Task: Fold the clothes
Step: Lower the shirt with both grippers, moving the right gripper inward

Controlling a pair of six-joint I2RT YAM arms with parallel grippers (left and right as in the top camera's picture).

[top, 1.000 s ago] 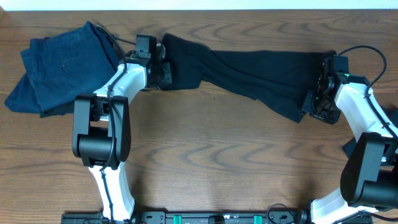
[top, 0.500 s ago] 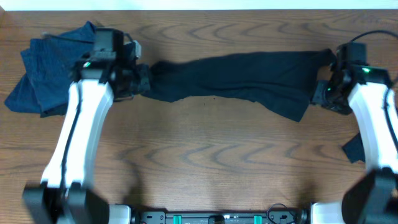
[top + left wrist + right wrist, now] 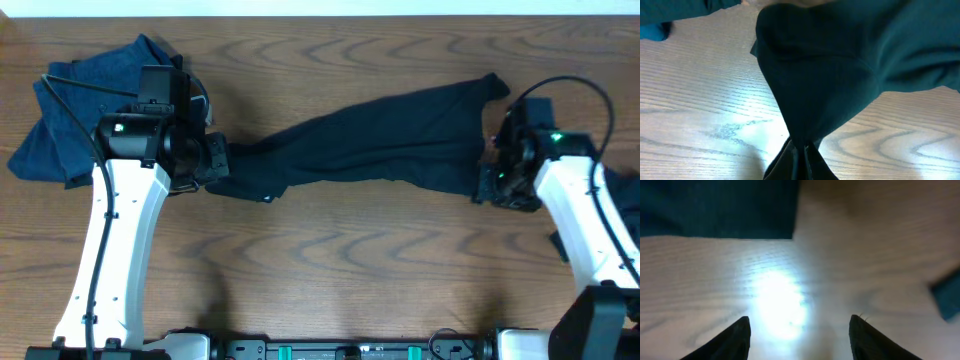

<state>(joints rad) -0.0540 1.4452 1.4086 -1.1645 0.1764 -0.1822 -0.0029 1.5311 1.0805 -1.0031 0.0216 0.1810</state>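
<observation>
The black garment point(image 3: 822, 75) spreads out from its pinched end point(image 3: 803, 136), so that end will stay bunched in loose folds while I carry the garment.
The long black garment point(image 3: 380, 145) lies stretched slantwise across the table, from front left to back right. My left gripper point(image 3: 214, 162) is shut on its bunched left end. In the left wrist view the black garment point(image 3: 820, 65) fans out from the shut left gripper point(image 3: 802, 157) over the wood. My right gripper point(image 3: 488, 182) stands open beside the garment's right end, holding nothing. In the right wrist view the two fingertips point(image 3: 735, 337) stand wide apart over bare wood, with the black garment's edge point(image 3: 715, 207) ahead of them at the upper left.
A heap of dark blue clothes point(image 3: 90, 105) lies at the back left, behind my left arm. A small dark blue piece point(image 3: 558, 243) shows by my right arm, near the right edge, and it is also visible as blue cloth point(image 3: 947, 295) in the right wrist view.
My right gripper has let go of the garment's right end and opened wider. My left gripper has dragged the left end left and toward the front, so the garment now lies slanted.
</observation>
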